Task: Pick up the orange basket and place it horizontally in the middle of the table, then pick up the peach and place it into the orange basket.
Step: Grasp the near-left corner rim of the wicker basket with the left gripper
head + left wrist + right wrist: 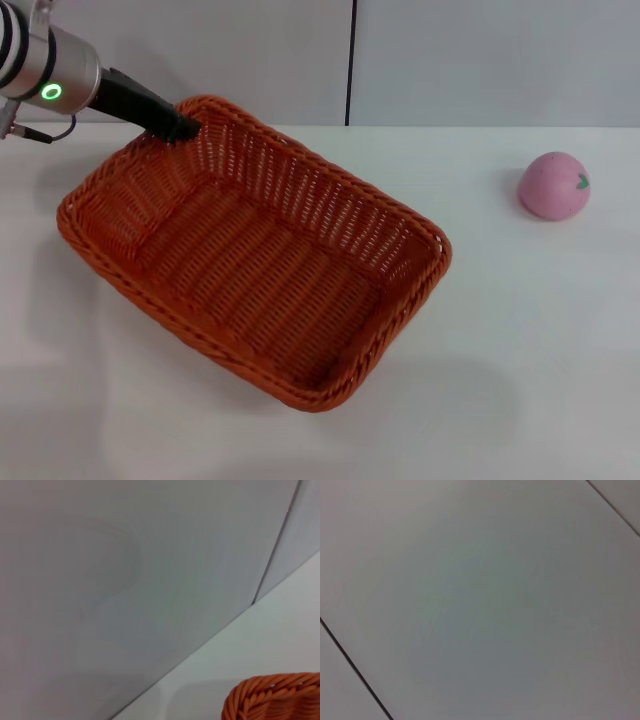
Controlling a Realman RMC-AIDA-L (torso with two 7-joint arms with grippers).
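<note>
My left gripper should lift the orange basket (255, 260) by its rim (207, 101) and turn it parallel to the table's back edge before putting it down, because the basket lies diagonally to that edge.
The orange basket (255, 250) lies diagonally across the left half of the white table (530, 360), its open side up. My left gripper (182, 126) reaches in from the upper left, and its dark fingers are closed on the braided rim at the basket's far corner. A piece of that rim (275, 696) shows in the left wrist view. The pink peach (553, 185) sits alone on the table at the far right, well apart from the basket. My right gripper is out of view.
A pale wall with a dark vertical seam (351, 60) runs behind the table's back edge. The right wrist view shows only pale panels with thin dark seams.
</note>
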